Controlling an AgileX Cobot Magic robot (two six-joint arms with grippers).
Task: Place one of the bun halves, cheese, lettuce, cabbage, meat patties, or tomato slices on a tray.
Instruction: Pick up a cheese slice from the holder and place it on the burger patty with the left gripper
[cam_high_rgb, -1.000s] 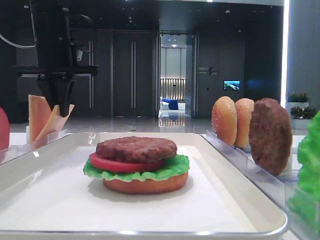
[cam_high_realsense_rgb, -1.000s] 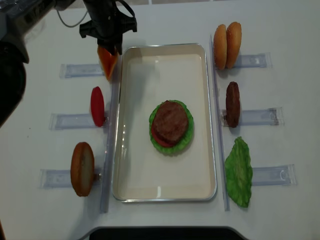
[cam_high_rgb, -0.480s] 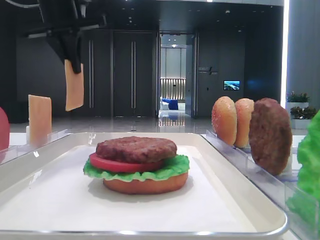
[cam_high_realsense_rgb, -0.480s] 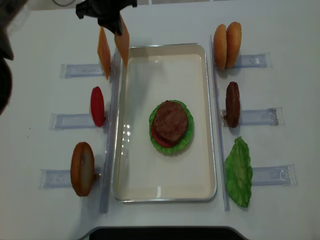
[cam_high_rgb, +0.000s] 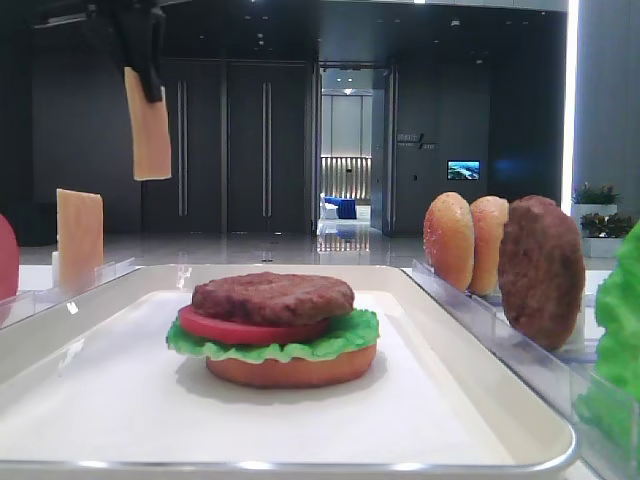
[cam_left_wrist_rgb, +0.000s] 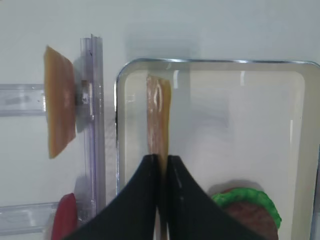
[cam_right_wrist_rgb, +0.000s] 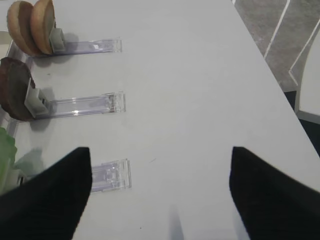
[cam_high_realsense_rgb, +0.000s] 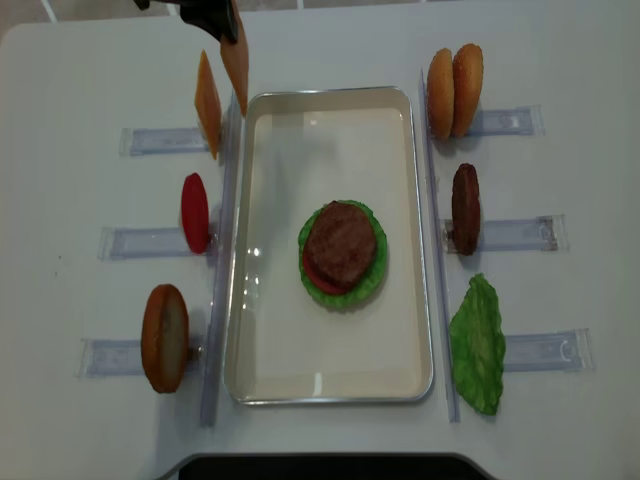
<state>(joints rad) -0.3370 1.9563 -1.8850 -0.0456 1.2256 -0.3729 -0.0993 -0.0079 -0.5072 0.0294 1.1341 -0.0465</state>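
Next, my left gripper tilts the cheese slice (cam_high_rgb: 149, 132), which hangs upright from it, and rests the slice's lower edge on the stacked patty (cam_high_realsense_rgb: 341, 244) before it opens.
My left gripper (cam_left_wrist_rgb: 161, 157) is shut on the top edge of a thin pale orange cheese slice (cam_left_wrist_rgb: 158, 115), which hangs upright in the air over the tray's far left corner. The same held cheese (cam_high_rgb: 150, 125) (cam_high_realsense_rgb: 236, 65) shows below the gripper (cam_high_rgb: 140, 45) (cam_high_realsense_rgb: 210, 12). The white tray (cam_high_realsense_rgb: 330, 380) carries a stack (cam_high_realsense_rgb: 343, 250) of bun half, lettuce, tomato and patty (cam_high_rgb: 272, 297). My right gripper (cam_right_wrist_rgb: 160, 150) is open over bare table, with nothing between its fingers.
A second cheese slice (cam_high_realsense_rgb: 207, 103) stands in its clear rack left of the tray, with a tomato slice (cam_high_realsense_rgb: 194, 212) and a bun half (cam_high_realsense_rgb: 165, 337) nearer the front. On the right stand two bun halves (cam_high_realsense_rgb: 455, 90), a patty (cam_high_realsense_rgb: 465, 208) and lettuce (cam_high_realsense_rgb: 478, 343).
The left gripper closed on one cheese slice, lifted it out of the rack and carried it up and towards the tray. The other slice stayed in the rack.
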